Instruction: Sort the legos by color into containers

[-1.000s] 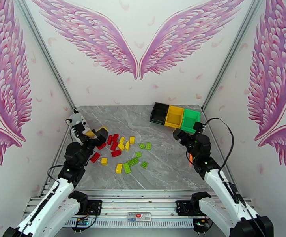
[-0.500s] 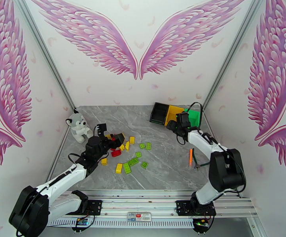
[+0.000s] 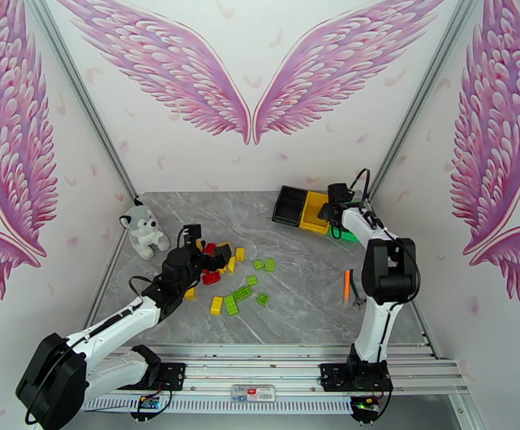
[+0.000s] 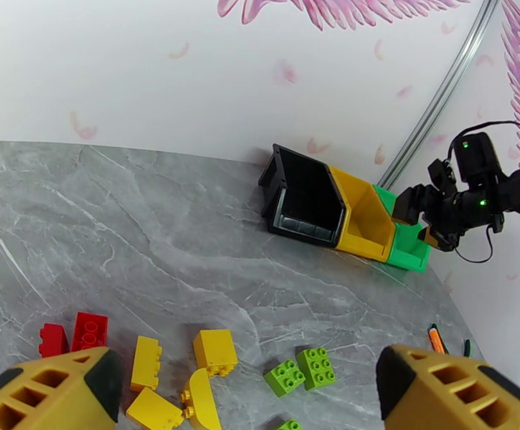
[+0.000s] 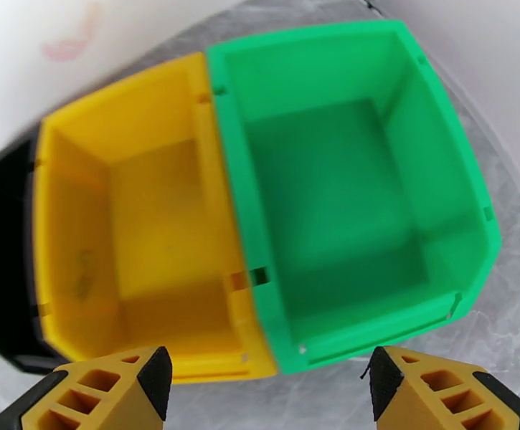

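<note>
The joined containers are far from the legos under my left gripper. My right gripper should grab the yellow-green seam and pull the containers closer.
The legos lie loose on the grey table: red ones (image 3: 211, 277), yellow ones (image 3: 216, 304) and green ones (image 3: 244, 292). My left gripper (image 3: 215, 256) hovers open over the left part of the pile. Below its spread fingers (image 4: 52, 388) I see red (image 4: 73, 331), yellow (image 4: 215, 349) and green (image 4: 303, 367) bricks. The containers stand joined at the back right: black (image 3: 288, 204), yellow (image 3: 315, 209) and green (image 3: 347, 232). My right gripper (image 3: 335, 206) hangs open above them, over the seam between the yellow bin (image 5: 138, 231) and the green bin (image 5: 338, 209). Both bins look empty.
A plush grey-white animal (image 3: 143, 234) sits at the left edge of the table. Dark-handled pliers (image 3: 346, 284) and an orange tool lie near the right edge. The back wall rises right behind the bins, and the booth's side walls close in on both sides.
My left arm has moved right, from beside the plush toy to further over the brick pile. My right arm has reached out, carrying its gripper back over the bins.
</note>
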Controlling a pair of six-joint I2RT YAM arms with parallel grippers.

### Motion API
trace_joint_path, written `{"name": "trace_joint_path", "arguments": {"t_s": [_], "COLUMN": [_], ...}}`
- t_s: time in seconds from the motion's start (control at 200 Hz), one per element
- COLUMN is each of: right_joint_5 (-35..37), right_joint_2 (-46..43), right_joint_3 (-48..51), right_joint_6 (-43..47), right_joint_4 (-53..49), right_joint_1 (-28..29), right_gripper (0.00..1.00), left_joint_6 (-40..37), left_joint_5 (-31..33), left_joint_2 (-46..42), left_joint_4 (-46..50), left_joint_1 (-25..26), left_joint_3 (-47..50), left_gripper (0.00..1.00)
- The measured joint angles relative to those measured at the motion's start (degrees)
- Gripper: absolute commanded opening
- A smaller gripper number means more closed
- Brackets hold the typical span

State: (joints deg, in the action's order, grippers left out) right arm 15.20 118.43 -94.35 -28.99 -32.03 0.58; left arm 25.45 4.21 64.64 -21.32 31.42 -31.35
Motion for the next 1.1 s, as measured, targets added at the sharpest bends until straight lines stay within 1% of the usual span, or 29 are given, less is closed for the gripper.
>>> {"name": "trace_joint_path", "arguments": {"t_s": [0.135, 0.22, 0.295, 0.37, 0.43, 0.465, 0.5, 0.595, 0.735, 0.87, 1.1], "right_joint_5": [-0.6, -0.9, -1.5, -1.7, -3.0, -4.0, -3.4, -4.3, -4.5, -4.3, -4.2], "right_joint_2": [5.7, 8.7, 10.3, 10.8, 10.8, 10.7, 10.6, 8.7, 5.0, 3.1, 2.8], "right_joint_3": [-5.9, -10.2, -12.7, -13.5, -13.4, -13.3, -12.9, -9.5, -3.8, -1.0, -0.6], "right_joint_6": [1.6, 2.0, 2.2, 1.9, 1.7, 1.7, 0.4, -1.3, -3.1, -4.8, -8.6], "right_joint_4": [-2.0, -3.1, -3.9, -4.6, -5.0, -4.8, -4.2, -2.0, -0.3, -0.1, 0.0], "right_joint_1": [-0.2, -0.2, -0.2, -0.2, -0.2, -0.2, -0.1, 0.1, 1.7, 5.4, 12.8], "right_gripper": [0.71, 0.64, 0.51, 0.31, 0.19, 0.15, 0.11, 0.02, 0.0, 0.0, 0.0], "left_joint_6": [0.0, 0.0, 0.0, 0.0, 0.0, 0.1, 0.0, 0.0, 0.0, -0.2, -0.1], "left_joint_5": [-0.1, -0.1, 0.0, 0.0, 0.1, 0.1, 0.2, 0.3, 1.0, 1.2, -0.3], "left_joint_2": [0.0, 0.0, -0.5, -1.6, -3.0, -3.8, -4.6, -6.3, -7.0, -5.8, 2.6], "left_joint_4": [0.0, 0.0, 0.0, 0.0, 0.0, 0.0, 0.1, 0.0, 0.0, -0.7, -2.8], "left_joint_1": [0.4, 0.5, 0.6, 0.6, 0.6, 0.6, 0.6, 0.6, 0.6, 0.6, 0.5], "left_joint_3": [0.0, 0.2, 0.7, 1.5, 2.3, 2.7, 3.0, 3.3, 3.3, 3.4, 1.9], "left_gripper": [0.99, 0.99, 0.99, 0.99, 0.99, 0.99, 0.99, 0.99, 0.99, 0.99, 0.99]}}
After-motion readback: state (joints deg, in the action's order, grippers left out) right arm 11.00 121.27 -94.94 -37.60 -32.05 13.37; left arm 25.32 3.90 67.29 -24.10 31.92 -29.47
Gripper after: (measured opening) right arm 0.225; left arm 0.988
